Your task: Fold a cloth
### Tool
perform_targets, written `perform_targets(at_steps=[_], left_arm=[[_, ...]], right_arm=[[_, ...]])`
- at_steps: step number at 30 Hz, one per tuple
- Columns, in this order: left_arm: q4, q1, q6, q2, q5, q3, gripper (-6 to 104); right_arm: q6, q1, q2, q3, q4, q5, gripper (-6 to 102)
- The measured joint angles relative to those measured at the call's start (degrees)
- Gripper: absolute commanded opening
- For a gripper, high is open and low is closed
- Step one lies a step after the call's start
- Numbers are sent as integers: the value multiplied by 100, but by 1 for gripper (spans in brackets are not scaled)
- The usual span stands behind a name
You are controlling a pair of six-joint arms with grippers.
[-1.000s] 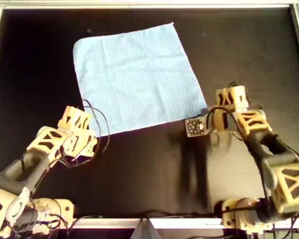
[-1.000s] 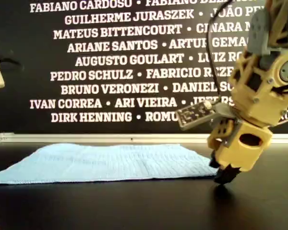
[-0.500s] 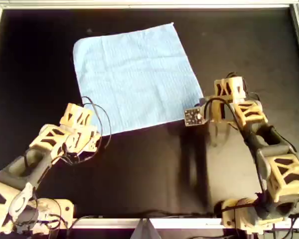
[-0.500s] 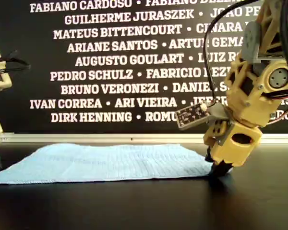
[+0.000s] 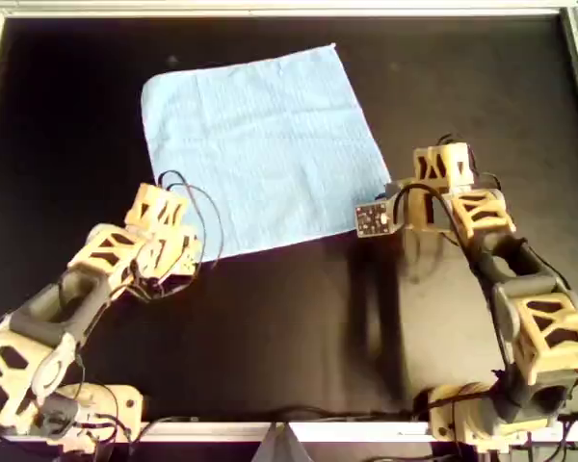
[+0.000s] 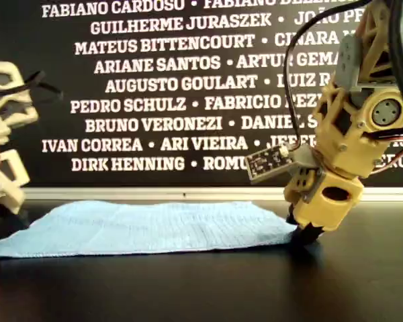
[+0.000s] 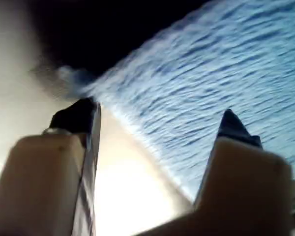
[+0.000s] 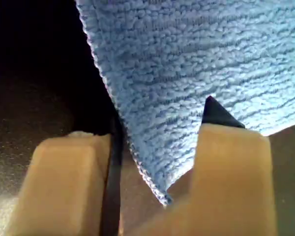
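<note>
The light blue cloth's far edge (image 5: 241, 66) is loose and at a slant, so the cloth's far half (image 5: 255, 106) will move and straighten out when the robot pulls the cloth's near edge back before folding it over.
The light blue cloth (image 5: 265, 149) lies flat and unfolded on the black table, toward the far side in the overhead view. My left gripper (image 5: 176, 248) is at the cloth's near corner on the overhead view's left. In the left wrist view it (image 7: 157, 115) is open with the cloth (image 7: 221, 69) edge running between its fingers. My right gripper (image 5: 405, 212) is down at the near corner on the overhead view's right. It (image 8: 162, 118) stands open, straddling that corner of the cloth (image 8: 187, 59). The exterior view shows it (image 6: 301, 236) touching down at the cloth (image 6: 154, 225).
A metal frame (image 5: 270, 10) borders the black table. A small circuit board (image 5: 374, 219) juts from the right wrist just off the cloth's near edge. A black wall with white names (image 6: 161, 87) stands behind the table in the exterior view.
The left gripper has moved up the overhead view to the cloth's near corner and entered the exterior view's left. The right gripper has shifted onto its corner and dropped to the table. The cloth is unmoved.
</note>
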Motion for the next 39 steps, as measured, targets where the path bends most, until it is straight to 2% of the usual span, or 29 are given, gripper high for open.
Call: perform_targets(at_steps=[4, 6, 15, 18, 21, 25, 29, 32, 36, 38, 39], left_arm=[[-53, 0, 0, -264, -650, -158, 85], [-62, 0, 0, -316, -853, -167, 85], [-114, -44, 0, -264, -932, -105, 84], [-114, -44, 0, -264, -932, -105, 83], [-114, -44, 0, -264, -932, -105, 80], [-114, -149, 53, -264, -1020, -105, 64], [-123, -290, 44, -246, -1028, -123, 45], [-123, -387, 9, -202, -1028, -246, 30], [-123, -475, -9, -105, -1028, -281, 4], [-97, -492, -26, -35, -1028, -281, -4], [-70, -492, -44, -18, -993, -272, -4]], right_arm=[[0, 0, 0, 0, 0, 0, 66], [0, 0, 0, 0, 0, 0, 66], [0, 0, 0, 0, -9, 0, 65], [9, 0, 0, 0, -9, 0, 58], [35, 0, 0, 0, -9, 0, 46], [35, -18, 0, 0, -9, -53, 28], [44, -18, 0, 0, -9, -53, 15], [44, -18, 0, 0, -9, -53, 8], [44, -18, 0, 0, -9, -53, 0], [44, -18, 0, 0, -9, -53, -1], [44, -18, 0, 0, -9, -53, -1]])
